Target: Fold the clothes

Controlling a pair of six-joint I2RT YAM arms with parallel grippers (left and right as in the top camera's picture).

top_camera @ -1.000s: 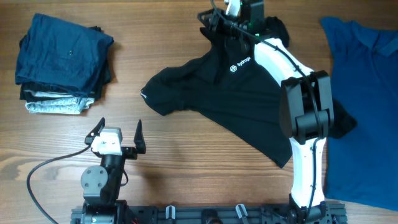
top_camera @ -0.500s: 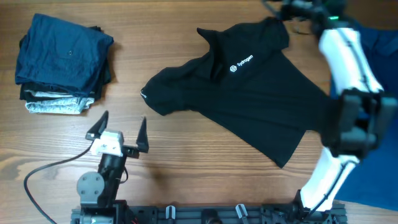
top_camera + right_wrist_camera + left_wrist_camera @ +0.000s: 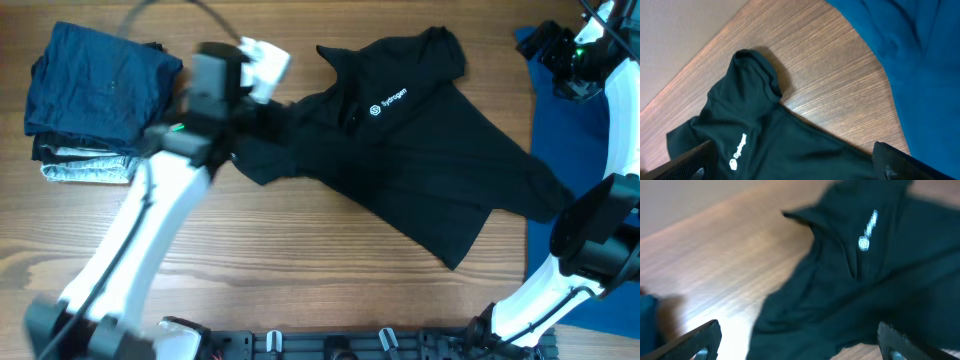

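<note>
The black shirt's hem corner (image 3: pixel 548 196) lies over the blue shirt. Next, my left gripper pulls the black shirt toward the stack of folded clothes (image 3: pixel 98 95) before I fold it.
A black short-sleeved collared shirt (image 3: pixel 420 150) with a small white chest logo (image 3: pixel 390 102) lies spread but rumpled across the middle of the table. My left gripper (image 3: pixel 250 105) hangs over its left sleeve (image 3: pixel 805 325), and its fingers (image 3: pixel 700 340) are wide open with nothing gripped. My right gripper (image 3: pixel 555 62) is at the far right, above the edge of a bright blue shirt (image 3: pixel 565 140). It is open and empty, and in the right wrist view its fingertips (image 3: pixel 902 160) frame the black shirt (image 3: pixel 790 150).
A stack of folded clothes (image 3: pixel 100 100), dark blue on top, sits at the back left. The blue shirt (image 3: pixel 910 45) covers the table's right side. Bare wood (image 3: pixel 300 260) lies in front of the black shirt.
My left arm has swung from the front edge up to the black shirt's left sleeve. My right gripper has let go of the collar and moved right, over the blue shirt.
</note>
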